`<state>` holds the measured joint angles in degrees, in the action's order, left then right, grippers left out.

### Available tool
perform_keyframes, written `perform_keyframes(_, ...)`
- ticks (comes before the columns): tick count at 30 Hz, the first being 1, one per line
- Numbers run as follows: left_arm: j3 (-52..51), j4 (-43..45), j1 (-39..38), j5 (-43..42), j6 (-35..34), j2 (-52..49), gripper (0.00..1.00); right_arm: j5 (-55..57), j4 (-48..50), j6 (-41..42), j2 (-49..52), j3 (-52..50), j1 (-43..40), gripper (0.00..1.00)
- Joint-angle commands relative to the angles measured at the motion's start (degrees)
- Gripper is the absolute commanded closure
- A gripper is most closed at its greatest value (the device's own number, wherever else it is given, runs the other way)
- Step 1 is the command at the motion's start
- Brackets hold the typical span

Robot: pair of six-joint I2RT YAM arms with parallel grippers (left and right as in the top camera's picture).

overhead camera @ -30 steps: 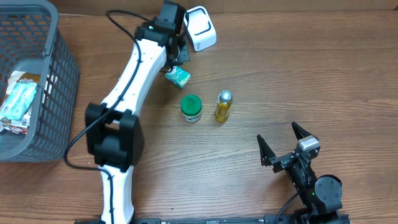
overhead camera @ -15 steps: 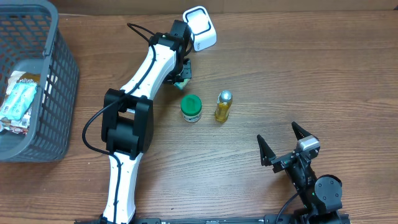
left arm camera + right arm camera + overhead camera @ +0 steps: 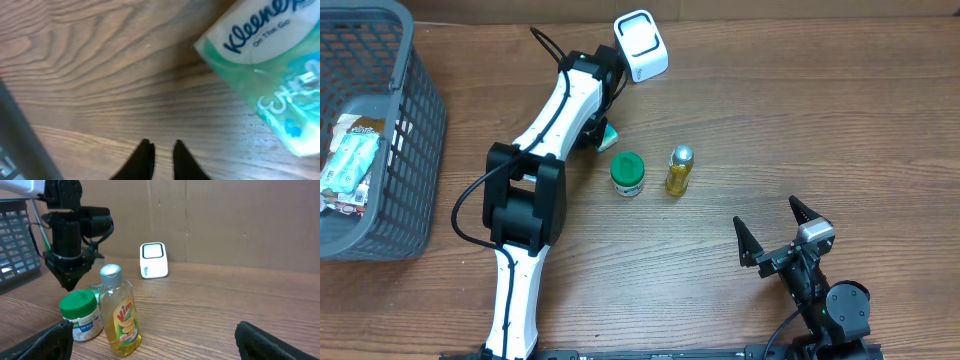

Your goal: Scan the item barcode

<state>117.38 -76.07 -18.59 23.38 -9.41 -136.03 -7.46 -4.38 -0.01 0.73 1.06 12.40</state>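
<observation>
The Kleenex tissue pack is beside my left gripper's nearly closed fingertips [image 3: 164, 154], so I should open them, go above the pack [image 3: 270, 67] and take hold of it before scanning.
A green and white Kleenex tissue pack [image 3: 265, 65] lies on the wooden table, up and to the right of my left gripper [image 3: 162, 145]. That gripper's black fingertips stand a narrow gap apart with only bare wood between them, clear of the pack. From overhead the pack [image 3: 609, 137] peeks out beside the left wrist, below the white barcode scanner [image 3: 641, 45]. My right gripper [image 3: 782, 235] rests wide open near the front edge, holding nothing.
A green-lidded jar [image 3: 628, 173] and a yellow Vim bottle [image 3: 679, 170] stand side by side mid-table, close to the pack. A grey wire basket [image 3: 415, 120] with packets inside sits at the far left. The scanner [image 3: 153, 260] stands at the back.
The left arm has swung down from the scanner towards the table. Its jaws have closed to a narrow gap, and the tissue pack now lies free of them.
</observation>
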Motion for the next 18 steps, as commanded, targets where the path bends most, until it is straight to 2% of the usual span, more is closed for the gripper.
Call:
perform_keyframes(1, 4.52, 0.04, 0.42, -4.33, -3.43, 0.07, 0.7, 0.11, 0.22, 0.15, -0.33, -0.59, -0.15, 0.0)
perform_keyframes(2, 5.01, 0.94, 0.48, -8.35, -3.98, 0.07, 0.57, 0.09, 0.22, 0.15, -0.33, -0.59, -0.15, 0.0)
perform_keyframes(4, 5.09, 3.74, 0.68, -15.06, -5.2, 0.07, 0.49, 0.11, 0.22, 0.13, -0.33, -0.59, -0.15, 0.0)
perform_keyframes(7, 4.59, 8.57, 0.68, -20.2, -12.17, 0.0, 0.5, 0.09, 0.2, 0.15, -0.33, -0.59, -0.15, 0.0)
perform_keyframes(12, 4.15, 13.0, 0.07, -21.11, -22.62, -0.72, 0.58, 0.09, 0.22, 0.15, -0.33, -0.59, -0.15, 0.0)
perform_keyframes(18, 4.15, 13.38, -2.05, -18.49, -24.06, -3.32, 0.6, 0.11, 0.22, 0.15, -0.33, -0.59, -0.15, 0.0)
